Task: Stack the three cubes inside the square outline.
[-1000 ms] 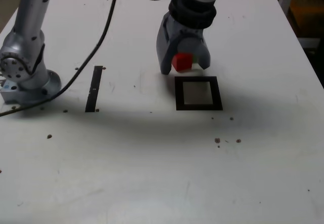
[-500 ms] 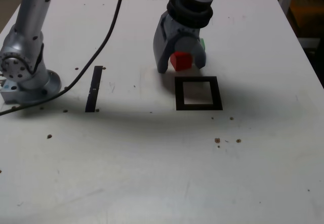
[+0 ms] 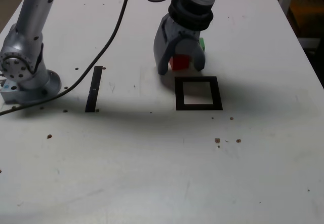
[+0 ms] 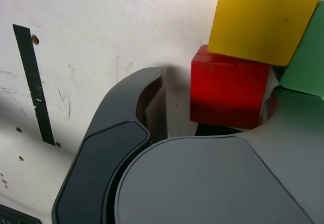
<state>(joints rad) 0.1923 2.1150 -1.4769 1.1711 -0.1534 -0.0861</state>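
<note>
Only the red cube (image 3: 179, 62) is between my fingers, and the yellow cube (image 4: 247, 58) is beyond their tips. The yellow cube will therefore stay behind when I grip the red cube and carry it to the outline.
My gripper (image 3: 180, 68) stands over the red cube (image 3: 179, 62), just beyond the far edge of the square outline (image 3: 198, 93). Its jaws are open and straddle that cube. In the wrist view a strip of table shows between the dark finger (image 4: 126, 127) and the red cube (image 4: 228, 92), while the cube's other side lies against the grey finger (image 4: 283, 133). The yellow cube (image 4: 263, 16) and the green cube (image 4: 304, 57) sit right behind the red one. From the exterior view only a corner of the green cube (image 3: 202, 43) shows, and the yellow one is hidden by the gripper.
A narrow black strip (image 3: 94, 88) lies on the white table at the exterior view's left. The arm's base (image 3: 25, 74) stands further left, and a black cable (image 3: 109, 24) runs from it across the table. Small dark specks dot the surface.
The gripper has shifted slightly to the left. The green cube now shows behind it. The red cube stays between the fingers, and the jaws look a little narrower.
</note>
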